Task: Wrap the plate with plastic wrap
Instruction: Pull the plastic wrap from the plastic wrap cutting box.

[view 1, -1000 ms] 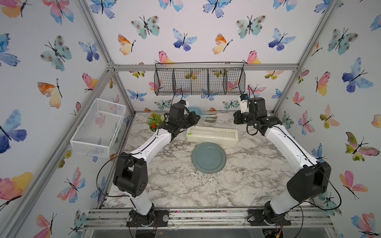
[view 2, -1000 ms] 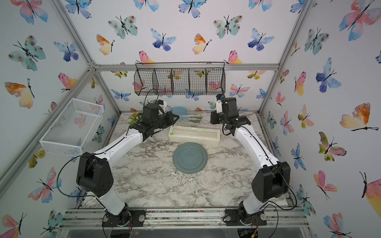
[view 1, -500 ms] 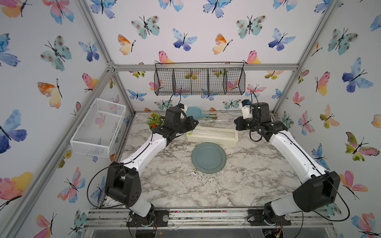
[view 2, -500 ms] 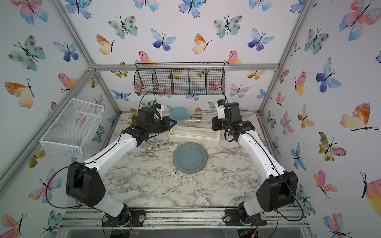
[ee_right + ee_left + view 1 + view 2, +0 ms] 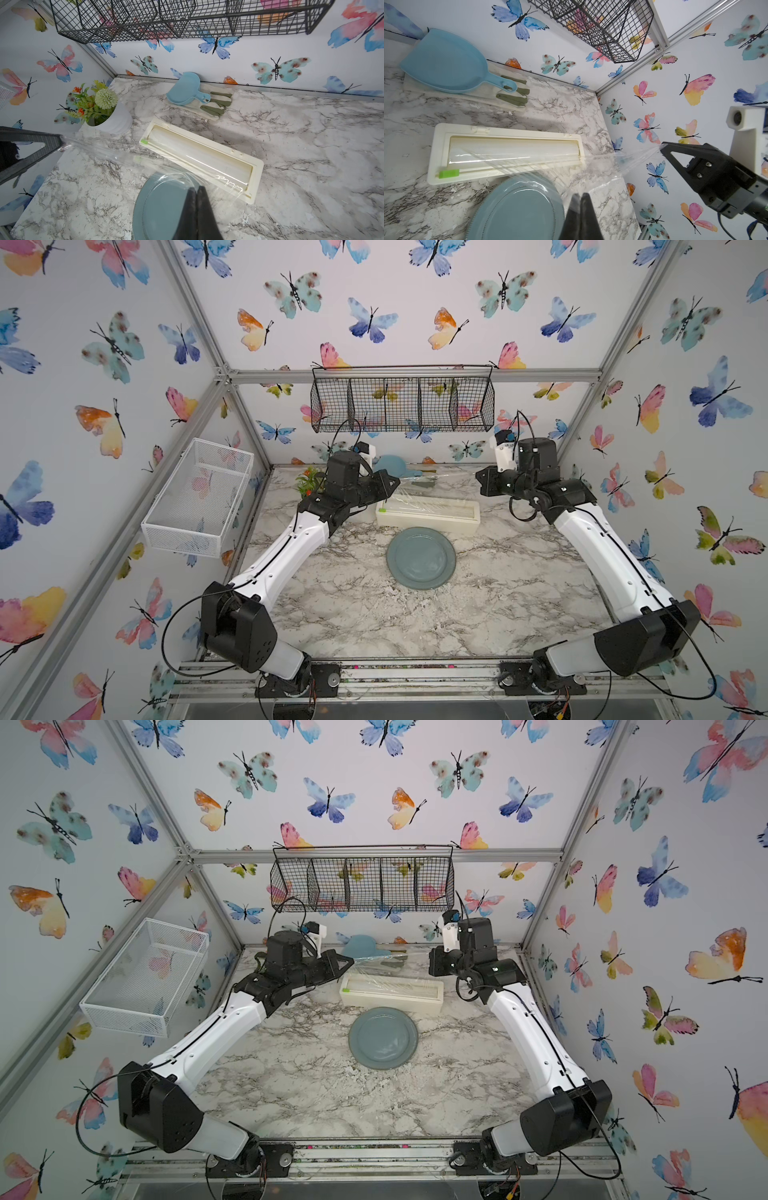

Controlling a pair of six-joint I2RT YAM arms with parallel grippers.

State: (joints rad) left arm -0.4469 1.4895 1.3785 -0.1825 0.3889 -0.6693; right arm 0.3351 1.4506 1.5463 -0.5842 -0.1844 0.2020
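Observation:
The film is stretched high over the box and leaves the plate's near half open, so both my grippers should pull the film down past the plate's near edge (image 5: 424,587).
The grey-blue plate (image 5: 421,558) (image 5: 382,1038) lies flat on the marble table, just in front of the cream dispenser box (image 5: 428,514) (image 5: 390,994) with its green slider. Plastic wrap (image 5: 602,166) (image 5: 116,153) runs up from the box as a taut, wrinkled sheet held between both grippers. My left gripper (image 5: 397,481) (image 5: 580,195) is shut on one corner of the film, above the box's left end. At the box's right end my right gripper (image 5: 477,481) (image 5: 196,188) is shut on the other corner. The film hangs above the plate's far edge.
A light-blue dustpan with a handle (image 5: 444,62) (image 5: 184,88) lies on a cream and green cloth (image 5: 512,97) by the back wall. A white flower pot (image 5: 108,118) stands at the back left. A black wire basket (image 5: 401,404) hangs overhead; a white one (image 5: 199,493) hangs on the left wall.
Both wrists have drifted slightly apart and the arms' elbows have sunk toward the front. The film stays stretched between the shut grippers; plate and box have not moved.

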